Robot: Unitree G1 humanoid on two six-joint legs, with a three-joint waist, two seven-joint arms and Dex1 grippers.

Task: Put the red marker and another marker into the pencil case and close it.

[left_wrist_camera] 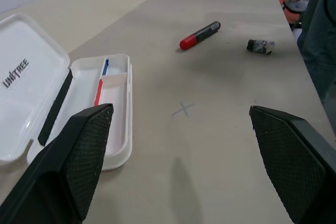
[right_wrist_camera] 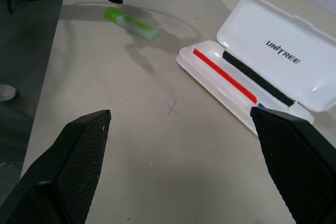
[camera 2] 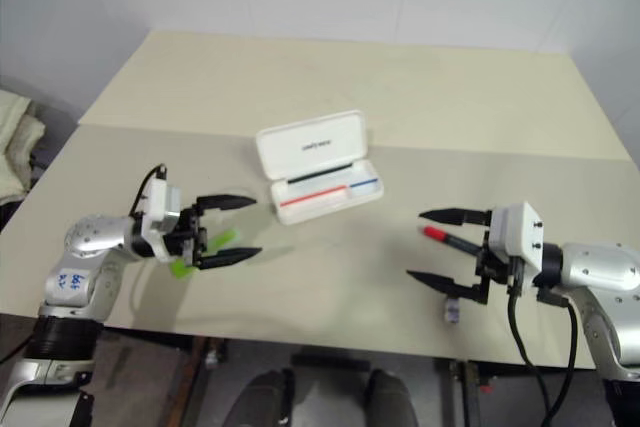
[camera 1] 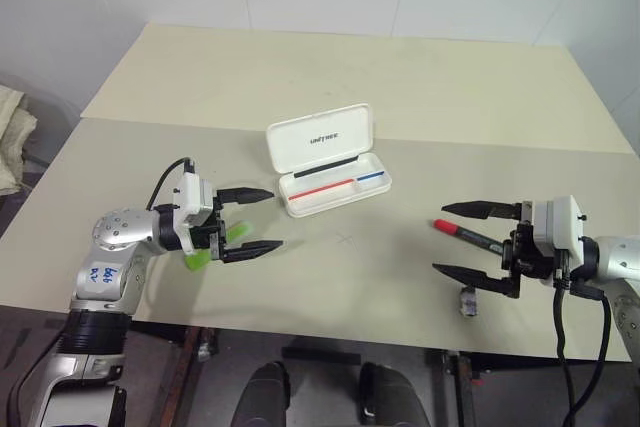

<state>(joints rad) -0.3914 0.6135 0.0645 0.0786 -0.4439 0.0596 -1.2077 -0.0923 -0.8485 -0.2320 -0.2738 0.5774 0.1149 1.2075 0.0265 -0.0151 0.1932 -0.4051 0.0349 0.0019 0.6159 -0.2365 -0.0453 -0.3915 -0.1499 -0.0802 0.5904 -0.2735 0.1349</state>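
Note:
I expect the red marker (camera 1: 468, 235) to fit flat inside the back slot (camera 1: 325, 177) when I lower it, because that slot behind the red stripe runs the whole length of the pencil case.
The white pencil case (camera 1: 320, 137) lies open at the table's middle, lid raised toward the far side, red and blue stripes in its tray (left_wrist_camera: 118, 129). The red marker (camera 1: 468, 236) lies on the table to the right, its red cap toward the case. My right gripper (camera 1: 439, 238) is open above it, one finger on each side, holding nothing. On the left lies the lime-green marker (camera 1: 203, 255), also seen in the right wrist view (right_wrist_camera: 131, 23). Just above it my left gripper (camera 1: 277, 218) is open and empty, pointing toward the case.
A small dark grey block (camera 1: 467, 301) sits near the table's front edge under my right gripper. A faint cross mark (camera 1: 345, 239) is drawn in front of the case. A second table surface (camera 1: 350, 67) adjoins behind the case.

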